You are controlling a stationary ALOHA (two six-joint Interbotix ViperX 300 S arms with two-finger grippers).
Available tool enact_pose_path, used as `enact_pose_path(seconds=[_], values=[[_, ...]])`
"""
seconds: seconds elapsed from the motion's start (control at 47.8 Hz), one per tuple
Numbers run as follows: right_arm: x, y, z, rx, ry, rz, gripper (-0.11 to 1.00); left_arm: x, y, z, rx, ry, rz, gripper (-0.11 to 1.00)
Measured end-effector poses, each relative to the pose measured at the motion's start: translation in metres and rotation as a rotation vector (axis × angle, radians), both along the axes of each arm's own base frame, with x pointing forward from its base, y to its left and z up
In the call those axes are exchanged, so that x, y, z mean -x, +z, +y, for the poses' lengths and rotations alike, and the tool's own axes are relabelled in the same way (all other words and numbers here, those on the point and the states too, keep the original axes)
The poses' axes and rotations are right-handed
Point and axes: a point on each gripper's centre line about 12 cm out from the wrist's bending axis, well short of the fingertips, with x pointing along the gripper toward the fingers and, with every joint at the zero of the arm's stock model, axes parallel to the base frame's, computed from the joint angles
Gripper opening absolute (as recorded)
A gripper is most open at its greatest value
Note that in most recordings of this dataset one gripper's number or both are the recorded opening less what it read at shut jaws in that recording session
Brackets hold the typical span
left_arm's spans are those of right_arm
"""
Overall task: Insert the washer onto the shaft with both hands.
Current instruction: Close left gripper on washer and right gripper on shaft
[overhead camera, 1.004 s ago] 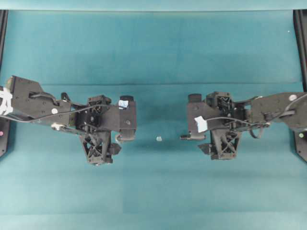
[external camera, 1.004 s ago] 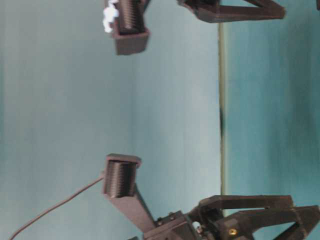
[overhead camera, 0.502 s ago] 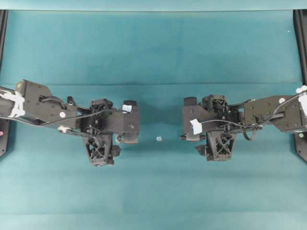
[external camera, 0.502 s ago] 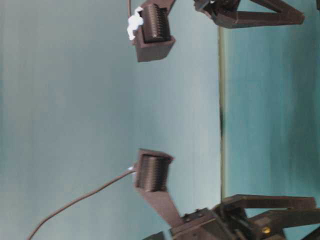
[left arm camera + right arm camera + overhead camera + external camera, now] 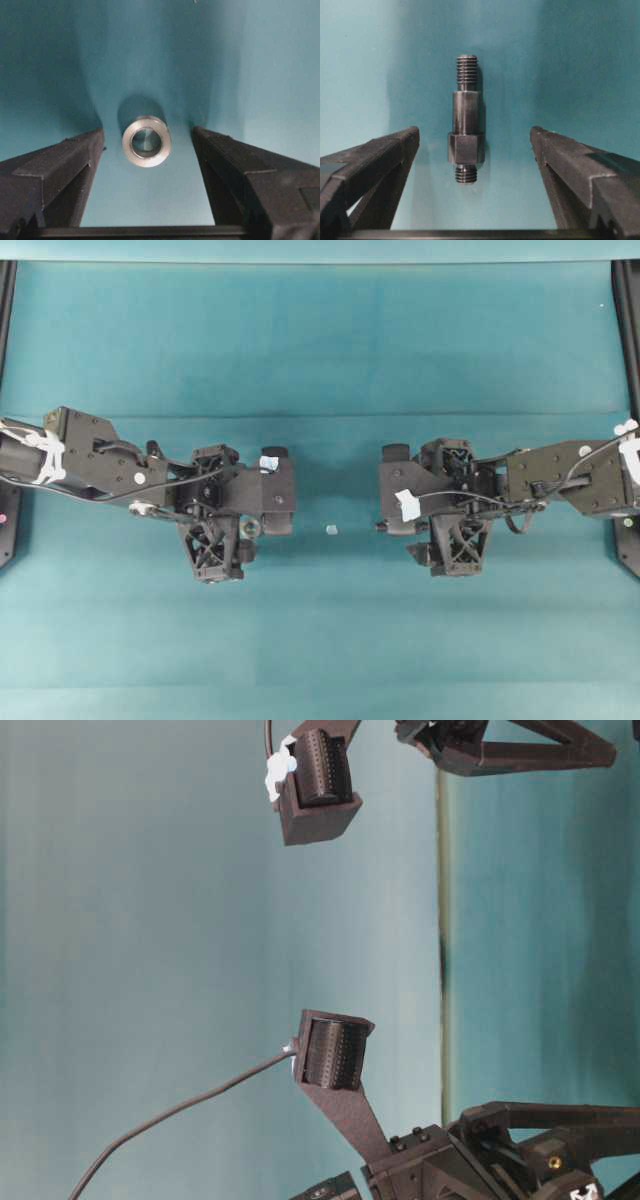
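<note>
The washer's open centre (image 5: 145, 140) shows the teal mat through it, so the washer will slide onto the shaft and the shaft's tip will poke out when I push it.
In the left wrist view the washer (image 5: 146, 141), a silvery ring with a dark centre, lies flat on the teal mat. My left gripper (image 5: 147, 131) is open, one finger on each side of the washer and neither touching it. In the right wrist view the shaft (image 5: 465, 120), a dark stepped pin with threaded ends, lies lengthwise between the fingers of my open right gripper (image 5: 475, 129), clear of both. From overhead, the left gripper (image 5: 216, 532) and right gripper (image 5: 455, 527) point down on either side of the middle. I can pick out both parts there, each partly hidden by its gripper.
A tiny whitish speck (image 5: 331, 529) lies on the teal mat (image 5: 320, 350) between the two grippers. Black frame rails (image 5: 6, 390) run down the left and right edges of the table. In the table-level view the left gripper's fingers (image 5: 540, 1135) hang just above the surface.
Both grippers have come lower toward the table and slightly inward toward the middle, the left one more. Both stay open.
</note>
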Motion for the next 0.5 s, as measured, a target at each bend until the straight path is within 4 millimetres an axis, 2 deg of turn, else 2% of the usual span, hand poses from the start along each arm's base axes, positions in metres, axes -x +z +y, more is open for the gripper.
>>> enact_pose_path(seconds=[0.502], values=[[0.0050,-0.0062,0.0001,-0.003,-0.004,-0.005,0.86,0.0005,-0.0010,0.0006,0.000,0.002,0.003,0.82]])
